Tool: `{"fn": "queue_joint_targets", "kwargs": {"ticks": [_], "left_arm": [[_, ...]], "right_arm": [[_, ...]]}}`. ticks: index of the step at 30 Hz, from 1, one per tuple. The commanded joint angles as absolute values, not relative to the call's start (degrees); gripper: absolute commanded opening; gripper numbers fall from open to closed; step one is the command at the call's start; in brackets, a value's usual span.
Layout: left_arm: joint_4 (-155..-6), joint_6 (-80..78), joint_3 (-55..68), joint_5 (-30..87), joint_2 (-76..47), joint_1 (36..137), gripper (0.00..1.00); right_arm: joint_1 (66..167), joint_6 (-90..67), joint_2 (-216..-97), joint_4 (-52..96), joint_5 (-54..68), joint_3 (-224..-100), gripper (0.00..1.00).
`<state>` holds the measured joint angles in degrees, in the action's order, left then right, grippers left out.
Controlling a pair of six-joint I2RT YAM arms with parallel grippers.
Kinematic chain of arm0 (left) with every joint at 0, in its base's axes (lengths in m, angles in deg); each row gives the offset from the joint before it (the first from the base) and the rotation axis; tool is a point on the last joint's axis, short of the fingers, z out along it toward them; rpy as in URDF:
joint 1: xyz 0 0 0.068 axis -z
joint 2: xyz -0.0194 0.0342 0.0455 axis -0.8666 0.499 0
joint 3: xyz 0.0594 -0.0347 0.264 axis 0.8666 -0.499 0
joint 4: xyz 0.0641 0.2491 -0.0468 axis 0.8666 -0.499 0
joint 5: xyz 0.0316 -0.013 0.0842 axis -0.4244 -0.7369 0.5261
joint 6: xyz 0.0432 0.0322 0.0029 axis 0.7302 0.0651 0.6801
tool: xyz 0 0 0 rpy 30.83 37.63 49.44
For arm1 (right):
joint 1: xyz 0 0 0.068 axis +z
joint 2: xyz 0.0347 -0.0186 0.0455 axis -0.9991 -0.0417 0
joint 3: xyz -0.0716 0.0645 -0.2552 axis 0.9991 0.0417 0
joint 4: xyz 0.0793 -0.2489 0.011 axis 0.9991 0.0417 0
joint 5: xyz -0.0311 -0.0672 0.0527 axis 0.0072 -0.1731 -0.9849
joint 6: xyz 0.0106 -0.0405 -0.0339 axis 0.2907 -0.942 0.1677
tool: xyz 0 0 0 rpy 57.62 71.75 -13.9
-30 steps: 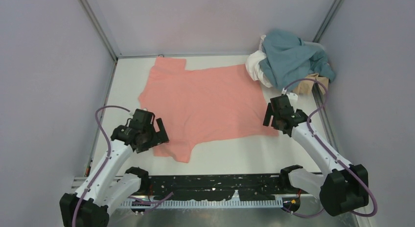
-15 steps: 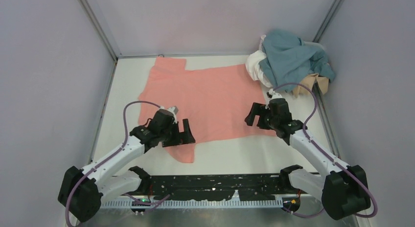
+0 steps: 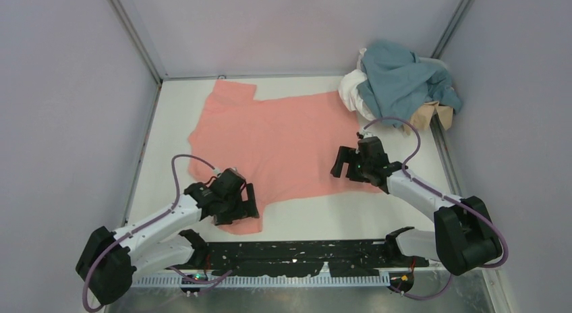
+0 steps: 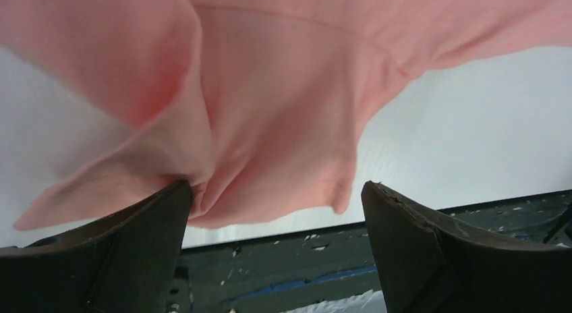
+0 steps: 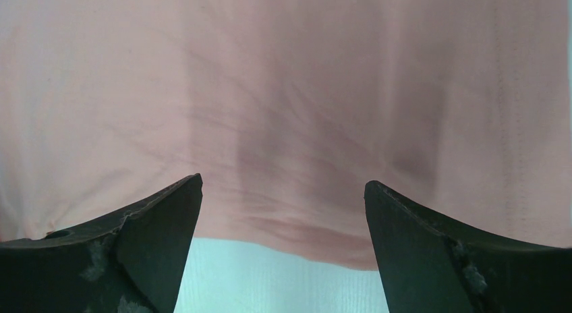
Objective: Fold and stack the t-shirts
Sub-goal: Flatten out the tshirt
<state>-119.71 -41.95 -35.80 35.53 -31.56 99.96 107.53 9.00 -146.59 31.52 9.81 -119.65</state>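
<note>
Next, my left gripper goes back toward the sleeve's outer edge (image 4: 77, 195) and spreads the sleeve out before folding, because the near sleeve is bunching up into a fold at my left gripper's finger (image 4: 181, 134).
The salmon-pink t-shirt (image 3: 283, 134) lies spread flat across the middle of the table. My left gripper (image 3: 247, 205) is open and low over its near sleeve (image 4: 270, 124), which is bunched; the left finger (image 4: 135, 239) touches the cloth. My right gripper (image 3: 341, 164) is open and low over the shirt's near right hem (image 5: 303, 222), with the hem edge between the jaws (image 5: 283, 182). The teal-blue shirt (image 3: 398, 77), white shirt (image 3: 353, 94) and tan shirt (image 3: 429, 114) lie crumpled in a pile at the back right corner.
Grey walls and metal posts close in the white table (image 3: 324, 212) on three sides. A black rail (image 3: 297, 252) runs along the near edge, also seen in the left wrist view (image 4: 283, 259), close in front of the sleeve.
My left gripper has moved toward the near edge and down onto the near sleeve, which has bunched up. My right gripper has slid left along the near hem.
</note>
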Motion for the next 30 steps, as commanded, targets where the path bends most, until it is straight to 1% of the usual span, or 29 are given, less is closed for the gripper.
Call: {"fn": "queue_joint_targets", "kwargs": {"ticks": [1, 7, 12, 16, 19, 21, 23, 25, 27, 30], "left_arm": [[-137.61, -50.15, -35.67, 43.38, -37.19, 101.42, 1.0], [-145.5, -54.32, -35.75, 42.2, -45.08, 101.64, 1.0], [-148.33, -53.44, -34.72, 41.05, -49.26, 101.81, 1.0], [-145.85, -47.64, -28.51, 41.28, -52.72, 101.81, 1.0], [-137.94, -43.1, -24.36, 47.06, -53.77, 101.81, 1.0], [-129.38, -38.96, -22.65, 48.03, -51.03, 101.81, 1.0], [-124.32, -36.56, -20.12, 49.79, -45.27, 101.74, 1.0], [-124.55, -35.74, -16.86, 53.3, -38.03, 101.59, 1.0], [-124.65, -34.55, -14.38, 54.35, -30.53, 100.51, 1.0], [-124.09, -35.53, -13.02, 56.17, -21.61, 96.22, 1.0]], "right_arm": [[107.74, 9.45, -145.57, 30.97, 16.1, -118.87, 0.95], [107.58, 10.09, -149.26, 33.37, 20.95, -119.11, 0.95], [107.3, 10.22, -147.79, 34.04, 20.86, -119.63, 0.95], [107.3, 9.26, -141.94, 36.44, 21.41, -120.46, 0.95], [107.3, 8.03, -137.45, 36.92, 21.17, -120.83, 0.95], [107.3, 7.67, -135.94, 35.41, 19.68, -120.27, 0.95], [107.32, 7.86, -135.82, 33.37, 17.69, -119.56, 0.95], [107.32, 8.96, -136.66, 31.78, 15.98, -119.11, 0.95], [107.3, 9.8, -137.58, 28.98, 13.85, -118.23, 0.95], [107.31, 10.3, -139.09, 27.94, 13.92, -117.89, 0.95]]}}
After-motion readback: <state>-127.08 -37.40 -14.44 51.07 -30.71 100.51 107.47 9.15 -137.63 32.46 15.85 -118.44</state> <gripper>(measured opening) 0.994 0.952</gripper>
